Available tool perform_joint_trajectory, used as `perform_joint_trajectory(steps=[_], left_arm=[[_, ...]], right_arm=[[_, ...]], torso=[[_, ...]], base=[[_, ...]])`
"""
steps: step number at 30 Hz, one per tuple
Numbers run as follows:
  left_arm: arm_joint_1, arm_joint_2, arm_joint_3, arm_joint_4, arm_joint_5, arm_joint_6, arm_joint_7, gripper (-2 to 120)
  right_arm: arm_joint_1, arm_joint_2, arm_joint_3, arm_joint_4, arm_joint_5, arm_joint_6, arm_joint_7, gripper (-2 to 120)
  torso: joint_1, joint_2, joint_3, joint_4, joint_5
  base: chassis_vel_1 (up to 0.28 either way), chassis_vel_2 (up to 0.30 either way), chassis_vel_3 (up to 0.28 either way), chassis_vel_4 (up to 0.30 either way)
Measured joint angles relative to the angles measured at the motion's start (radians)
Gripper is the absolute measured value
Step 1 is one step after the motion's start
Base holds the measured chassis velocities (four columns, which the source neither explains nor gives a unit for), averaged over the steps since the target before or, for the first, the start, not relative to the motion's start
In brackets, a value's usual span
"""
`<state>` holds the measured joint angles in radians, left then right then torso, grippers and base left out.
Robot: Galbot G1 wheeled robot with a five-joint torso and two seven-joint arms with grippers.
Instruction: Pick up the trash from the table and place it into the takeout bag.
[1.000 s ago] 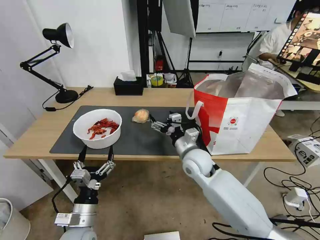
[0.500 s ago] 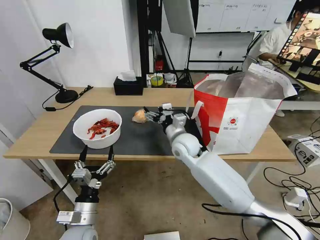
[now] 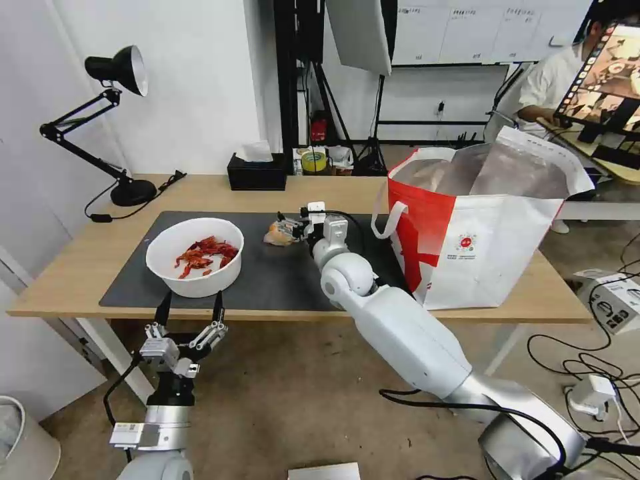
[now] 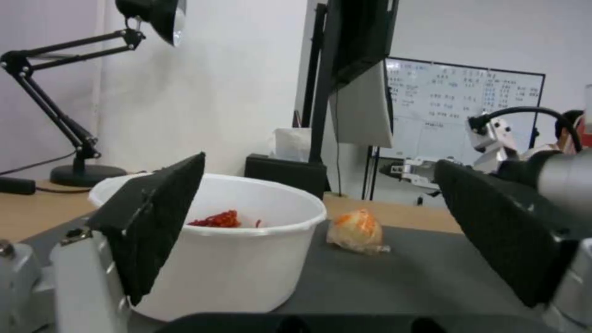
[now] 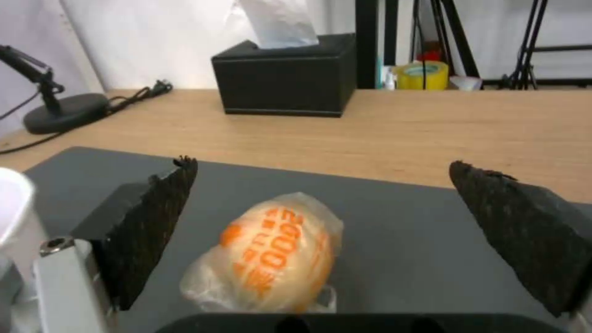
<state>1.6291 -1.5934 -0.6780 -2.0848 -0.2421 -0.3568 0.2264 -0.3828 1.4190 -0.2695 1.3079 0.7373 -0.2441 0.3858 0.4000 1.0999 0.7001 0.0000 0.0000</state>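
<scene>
My gripper will squeeze the plastic-wrapped orange lump (image 3: 279, 233) thin and make it bulge out past the fingers when I lift it, because loose, crumpled film is all around it.
A plastic-wrapped orange lump (image 3: 279, 231) (image 5: 271, 256) (image 4: 356, 231) lies on the dark grey mat (image 3: 280, 280) of the table (image 3: 67, 267). My right gripper (image 3: 288, 226) (image 5: 321, 208) is open right at it, a finger on either side. The white bowl of red crayfish shells (image 3: 195, 255) (image 4: 234, 249) stands at the mat's left. My left gripper (image 3: 191, 313) (image 4: 321, 231) hangs open above the table's front edge, just in front of the bowl. The white-and-red takeout bag (image 3: 487, 227) stands open at the table's right end.
A black tissue box (image 3: 257, 172) (image 5: 284, 76) sits at the table's back edge. A black desk lamp (image 3: 113, 120) and its cable occupy the back left corner. Cables and a power strip (image 3: 593, 393) lie on the floor to the right.
My right arm has reached forward and left across the mat, bringing its open gripper from beside the bag up to the orange lump. The left arm has stayed put.
</scene>
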Motion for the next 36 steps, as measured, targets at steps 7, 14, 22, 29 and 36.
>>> perform_joint_trajectory(steps=[7,14,22,29,36], left_arm=[[-0.002,0.000,-0.006,0.003,-0.002,-0.001,0.000,100],[-0.002,0.000,-0.011,0.007,-0.008,-0.003,0.001,100],[-0.004,0.000,-0.010,0.011,-0.009,-0.005,0.002,100],[-0.001,0.000,-0.012,0.013,-0.011,-0.006,0.002,100],[-0.002,0.000,-0.007,0.018,-0.011,-0.007,0.003,100]], right_arm=[[0.033,0.046,0.001,-0.091,0.008,-0.005,-0.020,100],[0.045,0.085,-0.001,-0.163,-0.015,-0.005,-0.039,100],[0.057,0.134,0.013,-0.245,-0.041,0.000,-0.056,100],[0.084,0.154,0.022,-0.325,-0.059,0.025,-0.094,100],[0.089,0.153,0.019,-0.379,-0.071,0.034,-0.125,100]], torso=[[0.000,0.000,0.000,0.0001,-0.0001],[0.000,0.000,0.000,0.0000,0.0000],[0.000,0.000,0.000,0.0000,-0.0001],[0.000,0.000,0.000,0.0000,0.0000],[0.000,0.000,0.000,0.0000,0.0000]], base=[[0.000,0.000,0.000,0.000],[0.000,0.000,0.000,0.000],[0.000,0.000,0.000,0.000],[0.000,0.000,0.000,0.000],[0.000,0.000,0.000,0.000]])
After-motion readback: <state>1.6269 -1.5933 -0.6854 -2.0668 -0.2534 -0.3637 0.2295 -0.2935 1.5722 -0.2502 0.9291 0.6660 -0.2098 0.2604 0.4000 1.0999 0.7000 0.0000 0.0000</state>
